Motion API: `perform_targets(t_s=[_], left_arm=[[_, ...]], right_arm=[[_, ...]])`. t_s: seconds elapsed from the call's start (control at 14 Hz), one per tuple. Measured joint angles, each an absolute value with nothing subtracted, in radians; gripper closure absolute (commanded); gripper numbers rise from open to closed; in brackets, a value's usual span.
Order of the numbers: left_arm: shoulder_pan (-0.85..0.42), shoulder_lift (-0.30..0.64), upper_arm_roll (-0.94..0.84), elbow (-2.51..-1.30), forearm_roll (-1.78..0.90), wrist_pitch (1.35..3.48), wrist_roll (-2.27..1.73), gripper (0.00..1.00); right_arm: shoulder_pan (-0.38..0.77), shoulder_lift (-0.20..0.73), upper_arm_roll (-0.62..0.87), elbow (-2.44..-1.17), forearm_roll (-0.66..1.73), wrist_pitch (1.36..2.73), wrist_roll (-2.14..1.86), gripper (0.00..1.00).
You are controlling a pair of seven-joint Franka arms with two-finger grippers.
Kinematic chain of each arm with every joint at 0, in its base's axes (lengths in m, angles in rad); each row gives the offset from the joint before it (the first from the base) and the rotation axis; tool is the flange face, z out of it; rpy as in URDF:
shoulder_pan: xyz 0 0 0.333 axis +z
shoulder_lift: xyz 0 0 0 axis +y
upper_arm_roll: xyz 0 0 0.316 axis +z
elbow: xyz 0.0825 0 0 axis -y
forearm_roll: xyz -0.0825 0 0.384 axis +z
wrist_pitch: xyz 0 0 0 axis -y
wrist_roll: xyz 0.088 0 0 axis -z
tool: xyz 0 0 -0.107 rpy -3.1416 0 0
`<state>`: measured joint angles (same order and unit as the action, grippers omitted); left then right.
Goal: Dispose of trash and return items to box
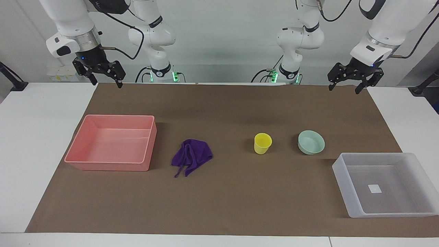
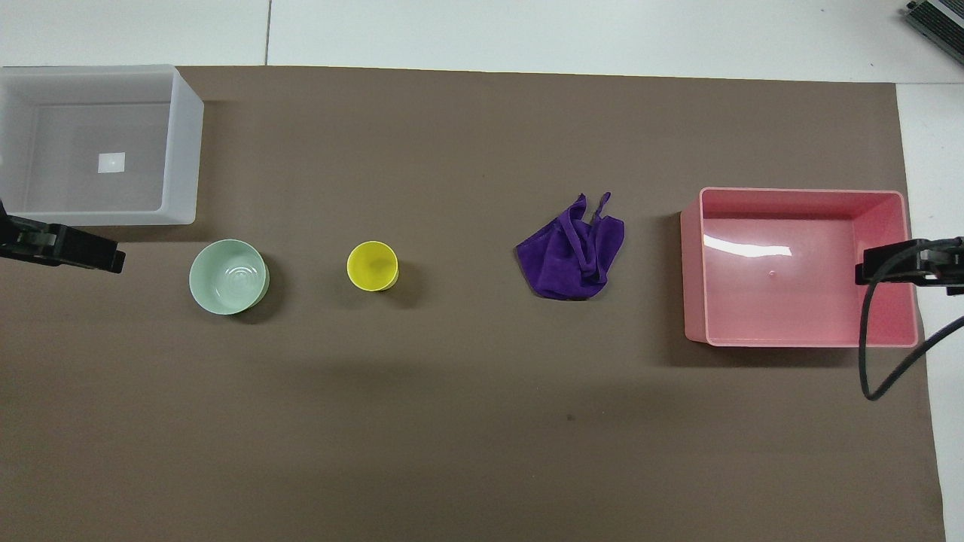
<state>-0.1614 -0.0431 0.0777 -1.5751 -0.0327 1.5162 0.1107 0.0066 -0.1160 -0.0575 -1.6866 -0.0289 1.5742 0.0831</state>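
Observation:
The purple cloth (image 2: 566, 263) will stay together as a loose clump when the robot carries it to the pink bin, since it lies gathered in bunched folds (image 2: 588, 231).
The purple cloth (image 1: 192, 156) (image 2: 572, 252) lies crumpled on the brown mat beside the pink bin. The yellow cup (image 1: 262, 143) (image 2: 372, 266) stands upright mid-table. The mint-green bowl (image 1: 311, 142) (image 2: 228, 276) sits beside the cup, toward the left arm's end. The frosted box (image 1: 346, 181) (image 2: 184, 143) holds only its white label and sits at the left arm's end, farther from the robots than the bowl. My left gripper (image 1: 343, 90) (image 2: 68, 248) hangs open and empty, high over the mat's edge at its own end. My right gripper (image 1: 106, 84) (image 2: 904, 263) hangs open and empty, high over the pink bin's end. Both arms wait.
The pink bin (image 1: 109, 166) (image 2: 697, 263) stands empty at the right arm's end. The brown mat (image 1: 233, 202) covers most of the white table. A black cable (image 2: 874, 354) hangs from the right arm over the bin's corner.

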Motion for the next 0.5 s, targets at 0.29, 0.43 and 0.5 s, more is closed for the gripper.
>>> perform_targets(t_s=[0.29,0.43,0.5], left_arm=[[-0.161,-0.043,0.078,-1.578,-0.033,1.516,0.111,0.0],[-0.162,-0.043,0.077,-1.578,-0.033,1.516,0.111,0.0],[-0.162,-0.043,0.076,-1.578,-0.033,1.516,0.111,0.0]], right_arm=[[0.007,-0.117,-0.056,-1.694,-0.029,1.59,0.083,0.0],[0.007,-0.119,-0.056,-1.702,-0.029,1.594,0.083,0.0],[0.007,-0.12,-0.056,-1.704,-0.029,1.594,0.083,0.0]])
